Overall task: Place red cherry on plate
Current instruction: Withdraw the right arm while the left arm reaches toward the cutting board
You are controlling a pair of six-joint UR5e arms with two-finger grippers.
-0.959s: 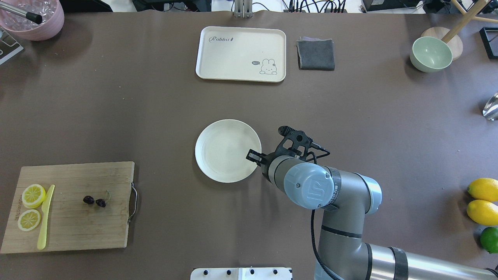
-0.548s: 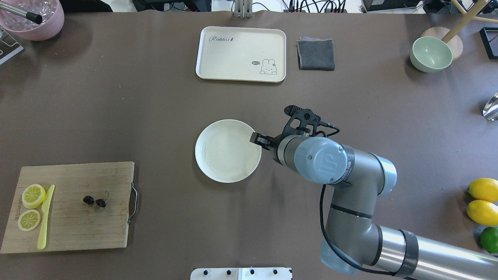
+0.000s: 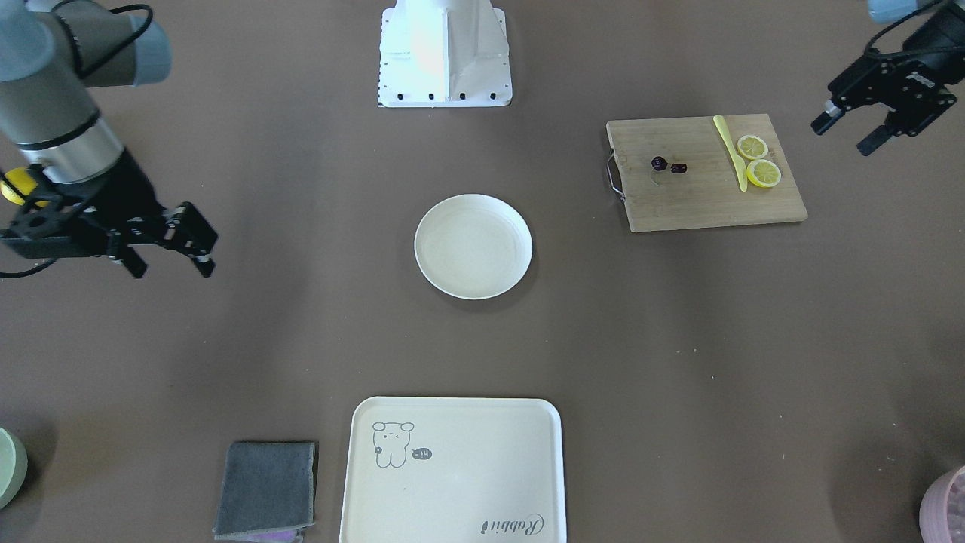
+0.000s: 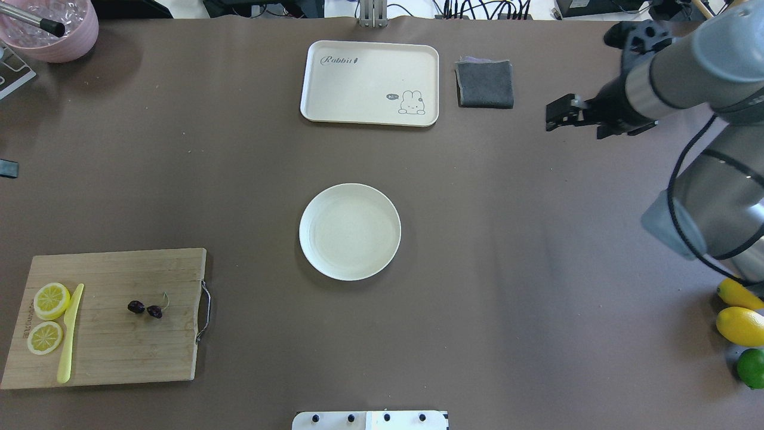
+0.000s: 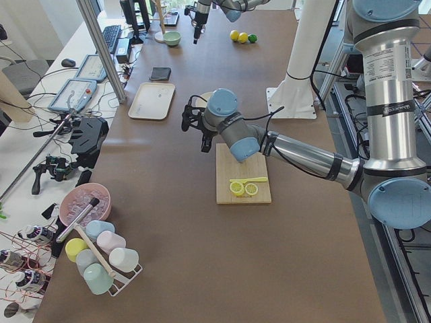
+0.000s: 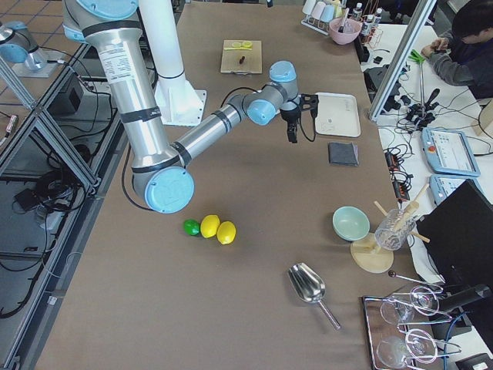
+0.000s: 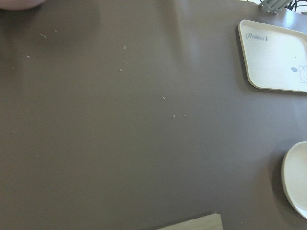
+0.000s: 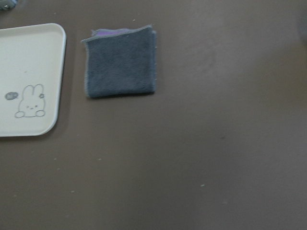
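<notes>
The robot's left gripper should take the red cherry (image 3: 669,166) to the plate (image 3: 473,246), because the cherry is on the cutting board, across the plate from the right gripper.
The red cherry (image 4: 145,309), a dark pair with a thin green stem, lies on the wooden cutting board (image 4: 119,352) at the near left. In the front-facing view the red cherry (image 3: 669,165) sits toward the board's left end. The plate (image 4: 350,232) stands bare at the table's middle; its rim shows in the left wrist view (image 7: 293,179). My left gripper (image 3: 843,136) hovers open and holds nothing, out past the board's lemon end. My right gripper (image 4: 554,116) hangs open and holds nothing at the far right, well away from the plate.
On the board lie two lemon slices (image 4: 51,300) and a yellow knife (image 4: 70,332). A cream tray (image 4: 370,82) and a grey cloth (image 4: 484,83) sit at the back, a green bowl (image 4: 661,82) back right, a pink bowl (image 4: 51,27) back left. Lemons (image 4: 740,325) lie near right.
My right arm has swung away from the plate's right rim to the back right, beside the grey cloth. The plate and the cherry stayed put.
</notes>
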